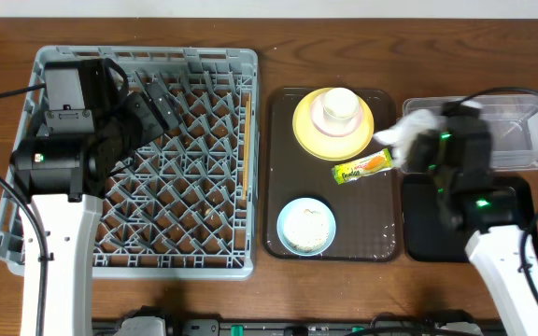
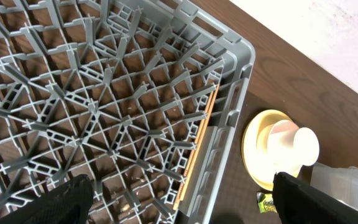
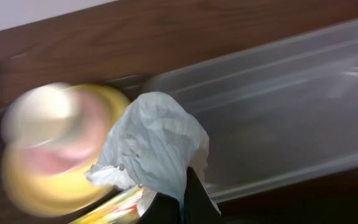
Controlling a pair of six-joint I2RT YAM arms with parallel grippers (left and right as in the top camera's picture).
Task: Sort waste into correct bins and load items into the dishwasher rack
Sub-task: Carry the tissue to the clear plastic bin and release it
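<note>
The crumpled white tissue (image 1: 411,129) hangs free beside the open clear tub. My right gripper keeps going across the tub's rim and lets go of the tissue inside the tub (image 1: 514,123).
My right gripper (image 3: 180,202) is shut on the crumpled white tissue (image 3: 154,140), held above the gap between the brown serving tray and the clear tub (image 1: 516,131); the tissue also shows in the overhead view (image 1: 409,126). The green-and-orange wrapper (image 1: 362,167) lies on the brown tray. A cup (image 1: 337,107) stands on the yellow plate (image 1: 316,135). The light blue bowl (image 1: 306,227) holds pale crumbs. My left gripper (image 2: 182,202) is open over the grey rack (image 1: 138,159), where the chopsticks (image 2: 197,146) lie along the right wall. The black tray (image 1: 428,219) sits under my right arm.
The brown serving tray (image 1: 283,177) lies between the rack and the bins. The table's far edge meets a pale wall behind the tub. Cables run along the left side.
</note>
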